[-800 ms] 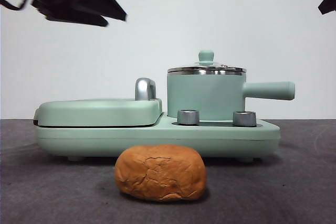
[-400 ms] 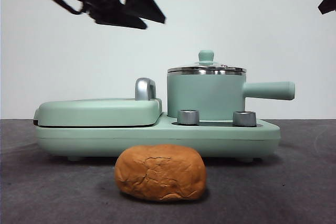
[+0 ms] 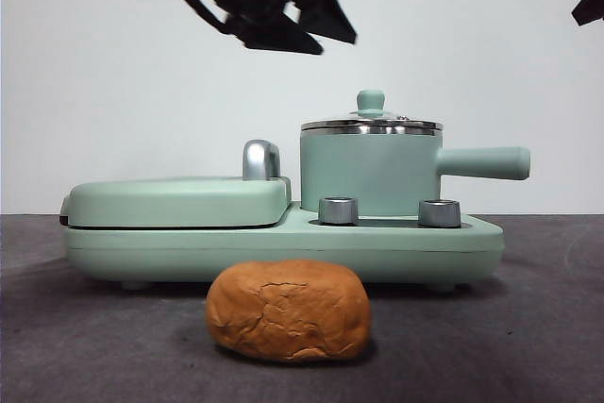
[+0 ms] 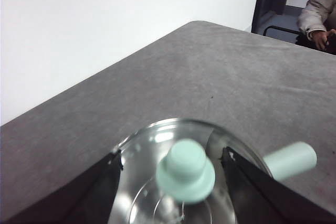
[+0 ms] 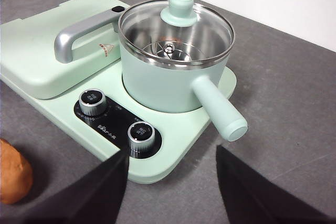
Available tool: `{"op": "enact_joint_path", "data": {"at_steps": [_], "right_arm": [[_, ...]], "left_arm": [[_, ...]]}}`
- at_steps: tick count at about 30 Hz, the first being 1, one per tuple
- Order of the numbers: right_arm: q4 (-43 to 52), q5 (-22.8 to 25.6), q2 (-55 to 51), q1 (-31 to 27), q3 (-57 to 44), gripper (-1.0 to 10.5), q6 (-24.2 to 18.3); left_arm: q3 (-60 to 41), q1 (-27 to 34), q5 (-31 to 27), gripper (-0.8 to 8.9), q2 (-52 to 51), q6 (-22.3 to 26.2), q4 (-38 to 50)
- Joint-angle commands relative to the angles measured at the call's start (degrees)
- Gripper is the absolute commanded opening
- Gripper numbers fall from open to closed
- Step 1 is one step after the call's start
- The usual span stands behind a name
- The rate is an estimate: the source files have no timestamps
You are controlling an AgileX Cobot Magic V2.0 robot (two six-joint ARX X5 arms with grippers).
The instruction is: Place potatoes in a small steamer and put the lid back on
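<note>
The glass lid lets me see only shiny steel and thin wires through it, so I should expect an empty small steamer when I lift the lid.
The potato, an orange-brown crusty lump, lies on the grey table in front of the appliance; its edge also shows in the right wrist view. The mint-green small steamer stands on the base, its handle pointing right. The glass lid sits on it. My left gripper hangs open, up and to the left of the lid. In its wrist view the left gripper has a jaw on either side of the lid knob, without touching it. My right gripper is open and holds nothing; in the front view it is only a black tip at the top right corner.
A flat green grill plate with a chrome handle fills the left half of the appliance base. Two steel dials sit on the base in front of the steamer. A seated person shows beyond the table's far edge.
The left arm has swung rightward across the top of the front view, from the upper left corner to near the lid. Potato, steamer and lid have not moved.
</note>
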Motion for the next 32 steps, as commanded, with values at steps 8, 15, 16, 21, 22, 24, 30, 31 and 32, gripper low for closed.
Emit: {"op": "enact_joint_path", "data": {"at_steps": [8,15,16,21,22,24,30,31,32], "right_arm": [[0.6,0.2,0.2,0.2,1.0,2.6,0.7],[0.6,0.2,0.2,0.2,1.0,2.6,0.7],[0.6,0.2,0.2,0.2,1.0,2.6,0.7],[0.6,0.2,0.2,0.2,1.0,2.6,0.7],[0.6,0.2,0.2,0.2,1.0,2.6,0.7],[0.6,0.2,0.2,0.2,1.0,2.6,0.7],[0.6,0.3,0.2,0.2,1.0,2.6,0.7],[0.6,0.4,0.2,0.2,1.0,2.6,0.7],[0.6,0.7,0.2,0.2,1.0,2.6,0.7]], "left_arm": [[8.1,-2.3,0.1,3.0,10.4,-0.3,1.5],[8.6,-2.3,0.1,3.0,13.9,-0.3,2.3],[8.6,-2.3,0.1,2.99,14.2,-0.3,2.4],[8.6,-2.3,0.1,2.97,14.5,-0.3,2.4],[8.6,-2.3,0.1,2.88,14.5,-0.3,2.4],[8.6,-2.3,0.1,2.38,14.5,-0.3,2.4],[8.6,-2.3,0.1,0.05,14.4,0.0,2.4],[8.6,-2.3,0.1,0.06,14.4,0.2,2.4],[8.6,-2.3,0.1,0.06,14.4,0.4,2.4]]}}
